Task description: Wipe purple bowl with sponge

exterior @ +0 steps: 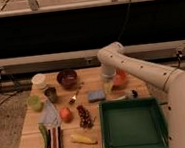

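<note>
The purple bowl point(66, 78) is standing free and has open wood point(87, 79) around it, so it will slide a bit when I wipe it with the sponge.
The purple bowl point(67, 77) stands at the back of the wooden table point(29, 146), left of centre. The light-blue sponge point(95, 95) lies flat near the middle, right of the bowl and closer to the front. My arm reaches in from the right, bends high and comes down over the table. The gripper point(109, 86) hangs just right of the sponge with its jaws open and empty, apart from the sponge. It covers the left part of the orange bowl point(120, 78).
A green tray point(133, 124) fills the front right. On the left stand a white cup point(38, 79), a green cup point(35, 102) and a grey cup point(51, 93). A cloth point(50, 115), round orange fruit point(65, 113), grapes point(83, 115) and a banana point(83, 138) lie nearer the front.
</note>
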Tool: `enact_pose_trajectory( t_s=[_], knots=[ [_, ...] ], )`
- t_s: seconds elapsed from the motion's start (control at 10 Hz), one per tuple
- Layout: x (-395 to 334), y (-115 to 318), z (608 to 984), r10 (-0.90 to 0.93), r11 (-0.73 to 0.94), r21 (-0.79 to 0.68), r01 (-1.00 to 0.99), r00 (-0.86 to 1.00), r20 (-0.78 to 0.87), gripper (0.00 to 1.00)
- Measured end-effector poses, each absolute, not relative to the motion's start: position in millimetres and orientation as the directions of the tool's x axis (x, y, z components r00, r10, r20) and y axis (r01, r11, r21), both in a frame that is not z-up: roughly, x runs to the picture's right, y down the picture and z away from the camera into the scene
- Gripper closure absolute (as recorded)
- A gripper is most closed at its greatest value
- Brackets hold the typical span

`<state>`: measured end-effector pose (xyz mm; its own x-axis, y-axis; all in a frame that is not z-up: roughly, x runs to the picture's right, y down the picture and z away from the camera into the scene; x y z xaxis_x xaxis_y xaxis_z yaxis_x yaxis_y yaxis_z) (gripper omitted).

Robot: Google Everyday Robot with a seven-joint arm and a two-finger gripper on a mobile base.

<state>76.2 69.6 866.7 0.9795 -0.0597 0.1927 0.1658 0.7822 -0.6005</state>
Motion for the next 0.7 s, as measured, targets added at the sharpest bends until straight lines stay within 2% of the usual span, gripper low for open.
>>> enact_pose_trajectory(
  t_s=[0.7],
  knots=[
    [45.0,99.5,891.4,-0.100,0.738,-0.632,0.235,0.965,0.242,0.35]
  ],
)
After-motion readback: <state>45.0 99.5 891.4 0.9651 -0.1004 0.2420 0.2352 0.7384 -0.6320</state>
